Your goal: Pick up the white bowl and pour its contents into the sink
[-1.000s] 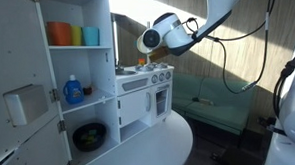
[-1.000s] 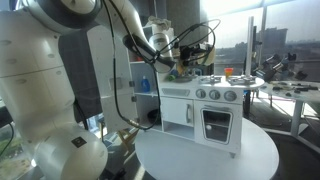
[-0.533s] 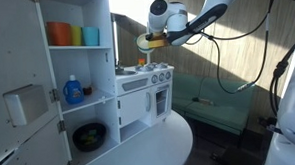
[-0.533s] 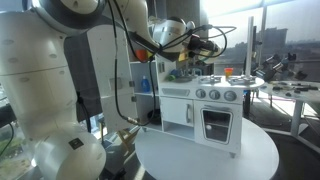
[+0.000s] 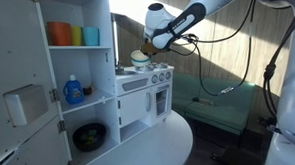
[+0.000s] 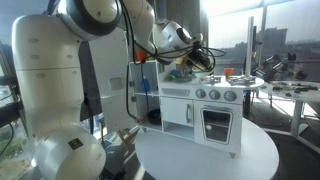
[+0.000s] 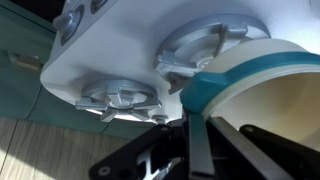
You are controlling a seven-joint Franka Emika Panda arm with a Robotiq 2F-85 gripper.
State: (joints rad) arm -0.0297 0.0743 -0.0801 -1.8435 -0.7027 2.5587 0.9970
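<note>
The white bowl (image 5: pixel 139 59) is hanging tilted low above the kitchen top, so my gripper should raise the bowl and make it level before putting it down over the grey burner (image 7: pixel 205 45).
My gripper (image 5: pixel 146 50) is shut on the rim of the white bowl (image 5: pixel 138 58) and holds it tilted just above the top of the white toy kitchen (image 5: pixel 138 93). In an exterior view the gripper (image 6: pixel 186 60) and bowl (image 6: pixel 179 71) hang over the left end of the kitchen top. In the wrist view the bowl (image 7: pixel 275 95) fills the right side, its green rim pinched between my fingers (image 7: pixel 195 140), with the kitchen's grey burners (image 7: pixel 115 100) behind. The sink basin is in plain view to the left of the bowl and gripper. I cannot see any contents.
An open white cabinet (image 5: pixel 82 75) beside the kitchen holds coloured cups (image 5: pixel 70 35), a blue bottle (image 5: pixel 74 91) and a dark bowl (image 5: pixel 89 136). The kitchen stands on a round white table (image 6: pixel 205 155). A green couch (image 5: pixel 213 100) is behind.
My arm has come down and toward the toy kitchen with the bowl in it; the bowl is now lower, just over the kitchen top, and more level.
</note>
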